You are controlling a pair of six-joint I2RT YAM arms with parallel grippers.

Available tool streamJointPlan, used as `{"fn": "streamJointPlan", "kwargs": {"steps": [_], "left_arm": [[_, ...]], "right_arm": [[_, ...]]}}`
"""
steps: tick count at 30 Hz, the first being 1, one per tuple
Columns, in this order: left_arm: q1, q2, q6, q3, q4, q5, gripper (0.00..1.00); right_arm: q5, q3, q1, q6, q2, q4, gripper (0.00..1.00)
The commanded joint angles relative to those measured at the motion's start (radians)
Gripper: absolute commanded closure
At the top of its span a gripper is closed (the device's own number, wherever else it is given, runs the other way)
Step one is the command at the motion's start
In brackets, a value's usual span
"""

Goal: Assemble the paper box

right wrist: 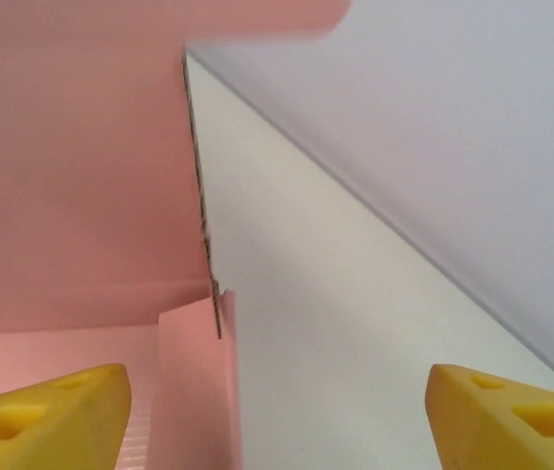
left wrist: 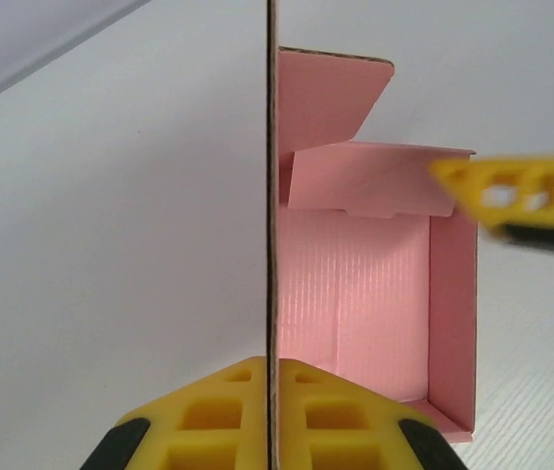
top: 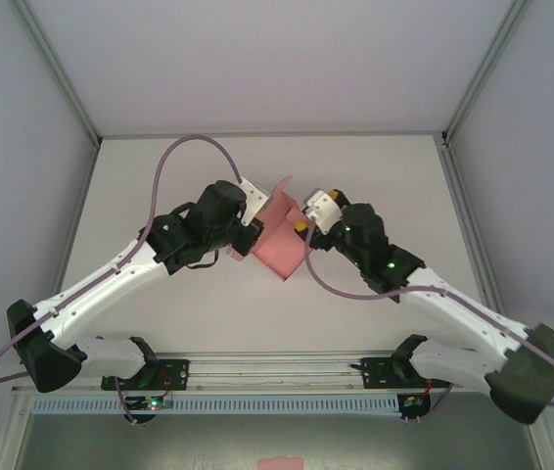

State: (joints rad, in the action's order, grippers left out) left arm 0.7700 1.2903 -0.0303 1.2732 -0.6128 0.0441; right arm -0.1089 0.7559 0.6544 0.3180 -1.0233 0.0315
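Note:
The tall pink flap (right wrist: 76, 162) is joined to the box by a crease (right wrist: 91, 287), so the flap will come along and sway on its crease when I pull the box's side.
The paper box (top: 279, 238) is a pink card box standing partly folded at the middle of the white table (top: 385, 171). Its inside, floor and upright flaps face the left wrist camera (left wrist: 355, 294). My left gripper (left wrist: 271, 392) is shut on the box's raised lid, which runs edge-on between the yellow fingers; from above it sits at the box's left side (top: 250, 227). My right gripper (right wrist: 277, 411) stands open at the box's right side (top: 306, 221). The pink side wall (right wrist: 71, 196) rises just inside its left finger, with no pad pressing on it. One right finger (left wrist: 522, 191) hovers over the box's far right corner.
Grey enclosure walls (top: 23, 147) ring the table on three sides. A metal rail (top: 277, 367) with the arm bases runs along the near edge. A small pink patch (top: 280, 462) lies below the rail. Bare table lies left and right of the box.

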Motion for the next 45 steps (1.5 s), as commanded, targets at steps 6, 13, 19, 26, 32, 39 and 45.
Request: {"fn": "streamJointPlan", "kwargs": {"steps": [6, 13, 19, 26, 32, 39, 45], "left_arm": [[-0.006, 0.047, 0.098, 0.046, -0.013, -0.048, 1.00], [-0.006, 0.050, 0.113, 0.063, -0.029, -0.090, 1.00], [-0.006, 0.065, 0.129, 0.074, -0.040, -0.119, 1.00], [-0.007, 0.078, 0.136, 0.091, -0.041, -0.139, 1.00], [-0.008, 0.090, 0.131, 0.118, -0.032, -0.126, 1.00], [-0.007, 0.071, 0.079, 0.131, -0.002, -0.101, 0.74], [-0.078, -0.053, -0.148, 0.073, 0.021, 0.144, 0.00]], "right_arm": [[0.469, -0.045, -0.272, -0.313, 0.069, -0.212, 0.26], [0.638, -0.002, -0.296, -0.291, -0.077, -0.228, 0.42], [0.540, 0.046, -0.273, -0.256, -0.167, -0.248, 0.45], [0.489, 0.078, -0.262, -0.236, -0.245, -0.275, 0.64], [0.365, 0.086, -0.217, -0.191, -0.274, -0.322, 0.78], [0.108, 0.039, -0.167, -0.206, -0.245, -0.259, 1.00], [0.344, -0.012, -0.280, -0.310, -0.150, -0.122, 1.00]]}}
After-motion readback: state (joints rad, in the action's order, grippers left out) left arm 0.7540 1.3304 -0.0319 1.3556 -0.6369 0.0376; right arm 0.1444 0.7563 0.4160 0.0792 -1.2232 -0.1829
